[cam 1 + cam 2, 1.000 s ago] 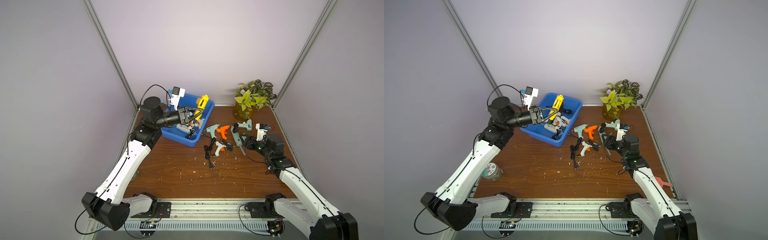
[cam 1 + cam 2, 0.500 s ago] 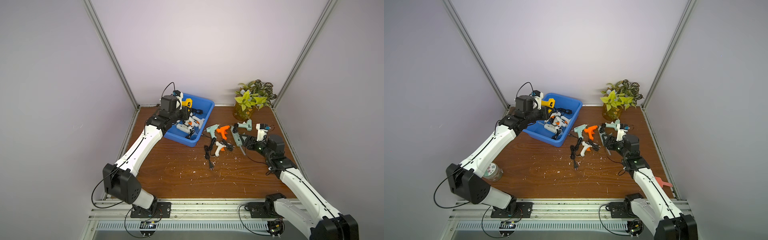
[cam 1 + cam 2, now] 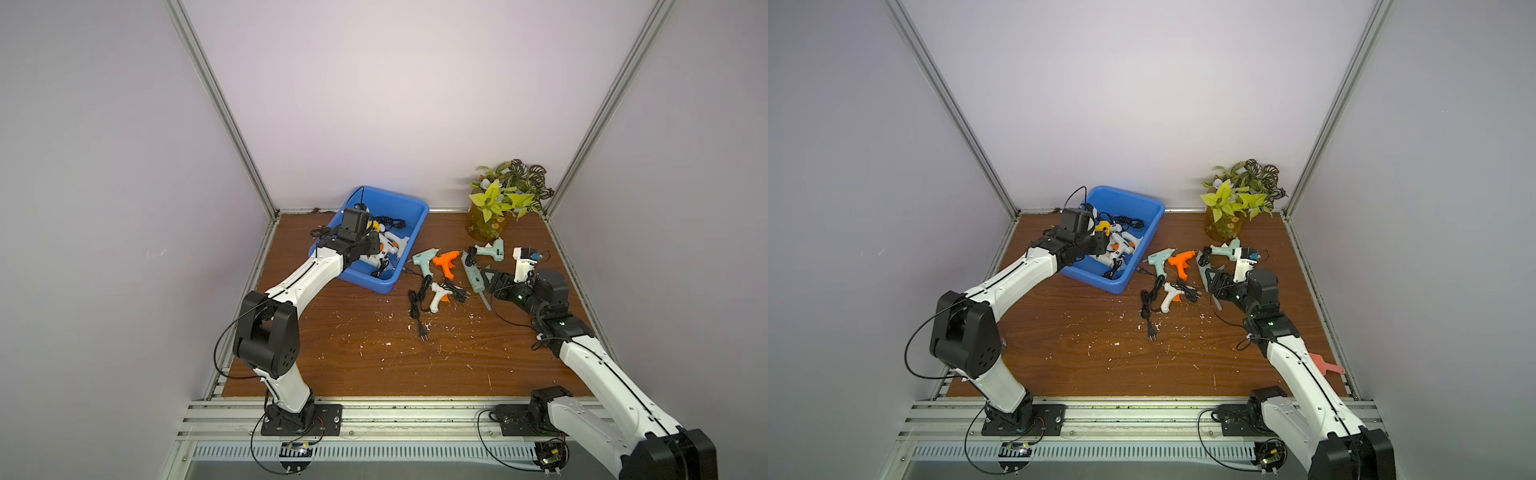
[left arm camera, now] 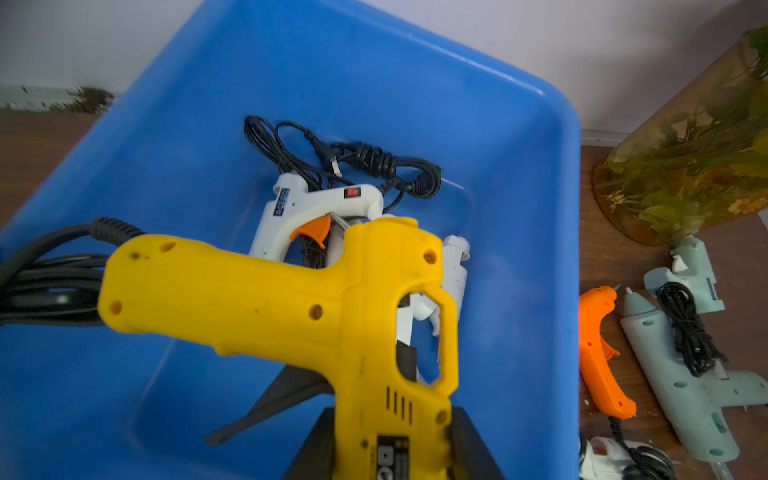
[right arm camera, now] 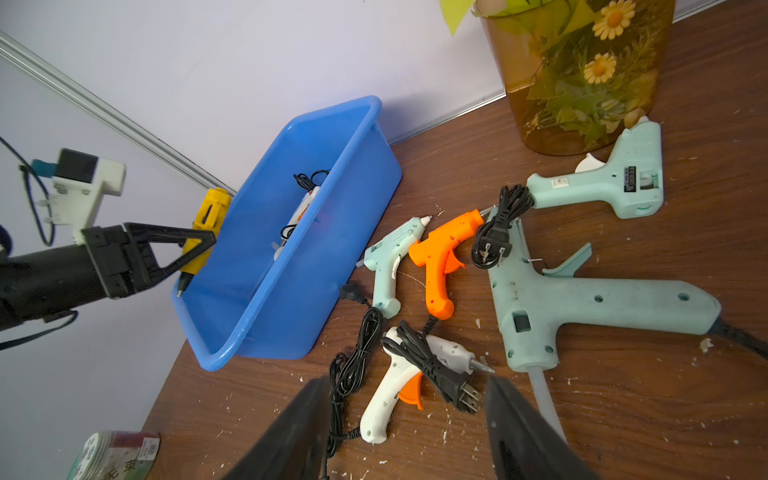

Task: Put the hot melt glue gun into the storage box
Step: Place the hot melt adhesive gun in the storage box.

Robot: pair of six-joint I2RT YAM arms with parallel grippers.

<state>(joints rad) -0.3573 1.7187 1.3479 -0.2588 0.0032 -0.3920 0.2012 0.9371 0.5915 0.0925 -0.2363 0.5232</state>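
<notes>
The yellow glue gun (image 4: 364, 300) is flat over the blue storage box's opening, so my left gripper should keep going down to the white glue guns inside (image 3: 1125, 241) and let it go.
My left gripper (image 4: 392, 449) is shut on the barrel of a yellow hot melt glue gun (image 4: 291, 299). It holds the gun low over the left part of the blue storage box (image 3: 409, 208), handle out sideways. Several white glue guns (image 4: 316, 208) with black cords lie in the box. On the table to the right of the box lie a small mint gun (image 3: 424, 259), an orange gun (image 3: 445, 262), a white gun (image 3: 437, 296) and a large mint gun (image 3: 473, 272). My right gripper (image 5: 407, 384) is open and empty, hovering by the white gun (image 5: 386, 399).
A further mint gun (image 3: 490, 249) lies in front of a potted plant in an amber vase (image 3: 488, 220) at the back right. A black cord with plug (image 3: 417, 316) trails toward the table's middle. A glass jar with a lid (image 5: 112, 453) sits near the left edge.
My left arm has swung round and come down with the yellow gun, from high beside the box to low over its left part. The right arm has stayed put.
</notes>
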